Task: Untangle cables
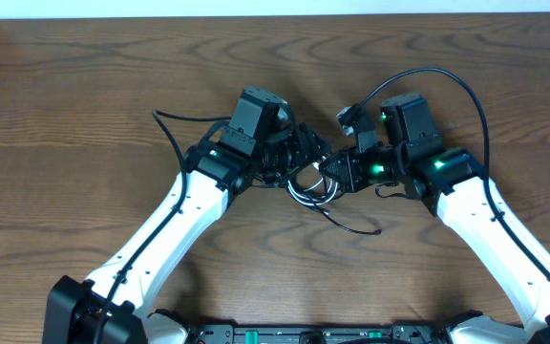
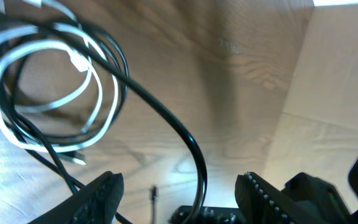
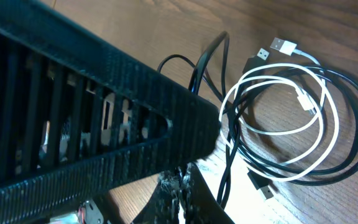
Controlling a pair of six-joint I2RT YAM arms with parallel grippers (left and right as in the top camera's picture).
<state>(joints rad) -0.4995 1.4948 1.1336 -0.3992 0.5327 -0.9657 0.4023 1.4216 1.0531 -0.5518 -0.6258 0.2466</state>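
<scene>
The robot sees the white cord coiled inside black loops [image 3: 336,118], so its left gripper should grab the raised black cord [image 2: 184,132] first, before its right gripper pulls the white cord away.
The cables [image 1: 311,191] lie in a small looped bundle on the wooden table between my two arms. In the right wrist view the white cord [image 3: 303,127] coils inside black loops [image 3: 347,146], with plug ends showing [image 3: 283,45]. My left gripper [image 1: 302,153] is open over the bundle. In the left wrist view a black cord [image 2: 199,168] passes between its spread fingers [image 2: 182,199], untouched, and the white loops [image 2: 55,106] lie at upper left. My right gripper [image 3: 182,186] is shut at a black cord [image 3: 229,168]. Something dark and frayed sits at its tips, and I cannot tell what.
A loose black cord end [image 1: 363,229] trails toward the front of the table. A thicker arm wire [image 1: 452,81] arcs over the right arm. The left gripper's ribbed black finger [image 3: 104,112] crosses most of the right wrist view.
</scene>
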